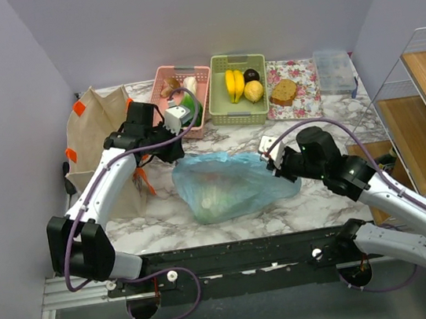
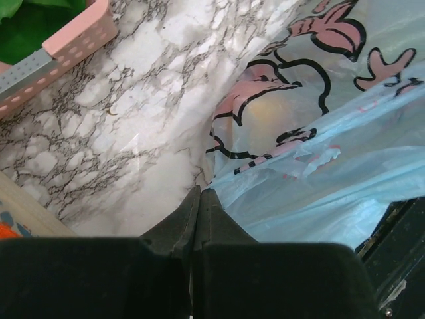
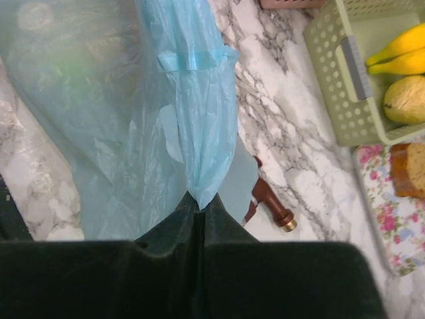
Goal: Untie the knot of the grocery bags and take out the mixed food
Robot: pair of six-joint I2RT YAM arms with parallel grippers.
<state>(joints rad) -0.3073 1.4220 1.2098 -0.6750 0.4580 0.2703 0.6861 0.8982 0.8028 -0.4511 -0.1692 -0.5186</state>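
Note:
The plastic of the bag is folded over the mixed food (image 1: 219, 194), so my right gripper needs to hold the plastic's end up while my left gripper lets go of the bag's corner and spreads the bag's opening (image 1: 217, 161) open.
The light blue grocery bag (image 1: 228, 183) lies crumpled in the middle of the marble table. Pale green and yellowish shapes of the mixed food (image 1: 217, 196) show faintly through the plastic. I cannot make out the knot in any view. My left gripper (image 1: 174, 154) is shut at the bag's upper left corner, and the printed plastic (image 2: 312, 166) runs right into its tips (image 2: 200, 191). My right gripper (image 1: 270, 156) is shut at the bag's right end. In the right wrist view a gathered strip of the bag (image 3: 199, 133) narrows into the pinched jaws (image 3: 200, 198).
A beige tote (image 1: 95, 136) with orange handles stands at the left. Along the back are a pink basket (image 1: 183, 84), a green basket (image 1: 221, 103) with bananas (image 1: 234, 85), a floral tray (image 1: 307, 95) with bread, and a clear box (image 1: 334, 71). A wire shelf (image 1: 421, 114) is at the right. A small brown piece (image 3: 269, 199) lies beside the bag.

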